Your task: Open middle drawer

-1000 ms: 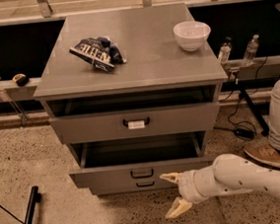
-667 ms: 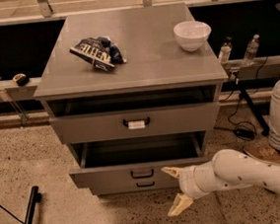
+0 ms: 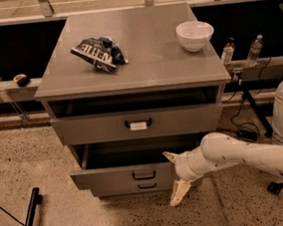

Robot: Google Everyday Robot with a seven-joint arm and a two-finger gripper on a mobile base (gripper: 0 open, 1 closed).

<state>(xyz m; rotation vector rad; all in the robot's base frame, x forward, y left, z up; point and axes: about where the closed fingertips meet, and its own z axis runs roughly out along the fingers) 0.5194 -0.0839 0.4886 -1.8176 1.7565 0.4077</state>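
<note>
I should reach behind the front's top edge (image 3: 151, 165) and pull the drawer out, since my gripper hangs at the end of the partly open middle drawer's front (image 3: 112, 178).
The middle drawer (image 3: 117, 176) is a low grey front with a small black loop handle (image 3: 144, 175); it stands pulled out from the cabinet, its dark inside showing above the front. The top drawer (image 3: 93, 128) with a white tag on its handle (image 3: 138, 125) is also slightly out. The third drawer (image 3: 114, 189) shows just below. My gripper (image 3: 175, 177) hangs at the right end of the middle drawer's front, fingers spread wide apart, one up (image 3: 170, 157), one down (image 3: 179, 193), holding nothing.
A chip bag (image 3: 97, 52) and a white bowl (image 3: 194, 34) sit on the cabinet top (image 3: 146, 59). Two bottles (image 3: 228, 51) stand at the right on a ledge. Cables and a stand (image 3: 248, 107) lie on the floor at right. A black pole (image 3: 30, 220) lies at bottom left.
The gripper and forearm have drifted a little inward, toward the cabinet. The middle drawer stays pulled out as before.
</note>
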